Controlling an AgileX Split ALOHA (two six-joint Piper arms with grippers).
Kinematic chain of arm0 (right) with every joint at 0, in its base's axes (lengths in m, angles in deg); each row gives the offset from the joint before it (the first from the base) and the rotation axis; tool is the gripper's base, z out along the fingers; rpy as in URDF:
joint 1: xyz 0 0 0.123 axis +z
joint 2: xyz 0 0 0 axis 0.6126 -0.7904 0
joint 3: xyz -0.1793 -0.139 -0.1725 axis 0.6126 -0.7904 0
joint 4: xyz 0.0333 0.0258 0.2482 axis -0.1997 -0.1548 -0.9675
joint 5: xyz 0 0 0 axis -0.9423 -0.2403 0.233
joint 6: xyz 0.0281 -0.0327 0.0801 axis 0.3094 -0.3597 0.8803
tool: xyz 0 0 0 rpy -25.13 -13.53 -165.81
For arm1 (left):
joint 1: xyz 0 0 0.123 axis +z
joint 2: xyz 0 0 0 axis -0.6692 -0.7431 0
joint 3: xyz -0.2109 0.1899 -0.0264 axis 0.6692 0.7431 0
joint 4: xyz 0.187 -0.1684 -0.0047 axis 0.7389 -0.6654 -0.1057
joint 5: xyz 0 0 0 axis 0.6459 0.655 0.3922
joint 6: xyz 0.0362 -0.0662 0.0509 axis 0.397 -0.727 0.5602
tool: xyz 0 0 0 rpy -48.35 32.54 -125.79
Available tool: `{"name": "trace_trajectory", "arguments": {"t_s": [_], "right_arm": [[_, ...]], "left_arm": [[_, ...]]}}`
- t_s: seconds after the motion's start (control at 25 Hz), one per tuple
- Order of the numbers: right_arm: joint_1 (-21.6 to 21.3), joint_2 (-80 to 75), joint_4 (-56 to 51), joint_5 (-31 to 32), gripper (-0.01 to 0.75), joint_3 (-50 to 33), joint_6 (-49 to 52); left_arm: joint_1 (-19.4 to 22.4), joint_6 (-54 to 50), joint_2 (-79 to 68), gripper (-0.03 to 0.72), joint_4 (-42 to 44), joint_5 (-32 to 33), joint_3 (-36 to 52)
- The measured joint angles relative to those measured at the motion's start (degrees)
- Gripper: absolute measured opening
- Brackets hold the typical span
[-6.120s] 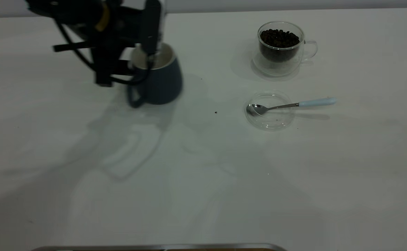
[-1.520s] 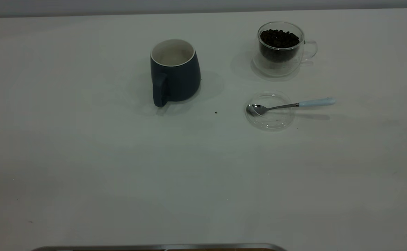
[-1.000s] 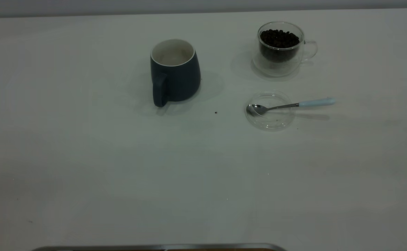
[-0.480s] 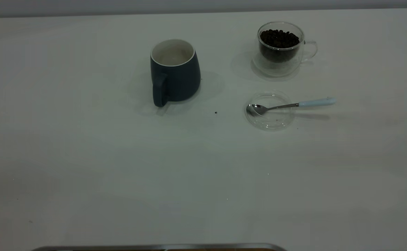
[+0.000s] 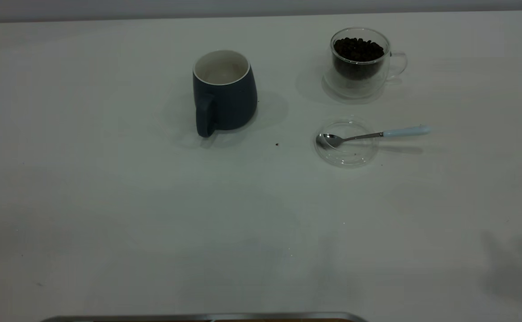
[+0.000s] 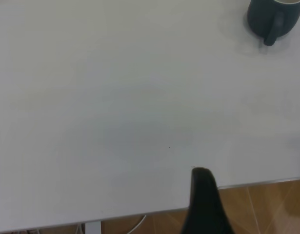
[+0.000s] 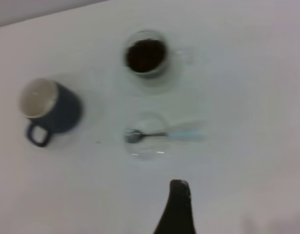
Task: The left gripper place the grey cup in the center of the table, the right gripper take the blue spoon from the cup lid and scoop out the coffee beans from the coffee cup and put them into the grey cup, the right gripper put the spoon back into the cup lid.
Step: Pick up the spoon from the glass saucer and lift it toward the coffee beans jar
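The blue spoon's handle sticks out past the cup lid's rim (image 5: 377, 135) into open space. I keep bringing my right gripper closer until its fingers straddle that handle (image 5: 408, 131).
The grey cup (image 5: 225, 98) stands upright on the table (image 5: 153, 214) left of centre, handle toward the camera, with nothing holding it; it also shows far off in the left wrist view (image 6: 274, 17) and the right wrist view (image 7: 50, 109). The coffee cup (image 5: 359, 67), full of coffee beans (image 5: 358, 48), stands at the back right. In front of it lies the cup lid (image 5: 346, 156) with the blue spoon (image 5: 377, 134) resting in it, handle pointing right. Neither arm appears in the exterior view. My left gripper (image 6: 203, 204) hangs at the table's edge. My right gripper (image 7: 176, 209) hovers well short of the spoon (image 7: 164, 134).
A dark crumb (image 5: 277, 144) lies between the grey cup and the lid. A soft shadow (image 5: 515, 268) falls on the table's front right corner. A metal strip (image 5: 198, 317) runs along the front edge. Wooden floor (image 6: 267, 204) shows beyond the table's edge.
The left arm, at the grey cup six seconds ago, has let it go and left the exterior view. In the last half second a shadow has entered at the front right.
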Motion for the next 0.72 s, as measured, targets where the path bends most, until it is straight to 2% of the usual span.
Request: {"name": "trace_trajectory", "arguments": {"t_s": [0.2, 0.44, 0.56, 0.72], "right_arm": [[0.0, -13.8, -18.6, -8.2, 0.743, 0.0, -16.9], [0.0, -29.7, -37.8, -12.1, 0.721, 2.1, -36.1], [-0.5, -37.2, -41.8, -12.5, 0.710, 5.6, -39.7], [-3.2, -46.3, -42.6, -9.4, 0.706, 9.5, -40.8]], "left_arm": [[0.0, 0.0, 0.0, 0.588, 0.0, 0.0, 0.0], [0.0, 0.0, 0.0, 0.588, 0.0, 0.0, 0.0], [0.0, 0.0, 0.0, 0.588, 0.0, 0.0, 0.0], [0.0, 0.0, 0.0, 0.588, 0.0, 0.0, 0.0]]}}
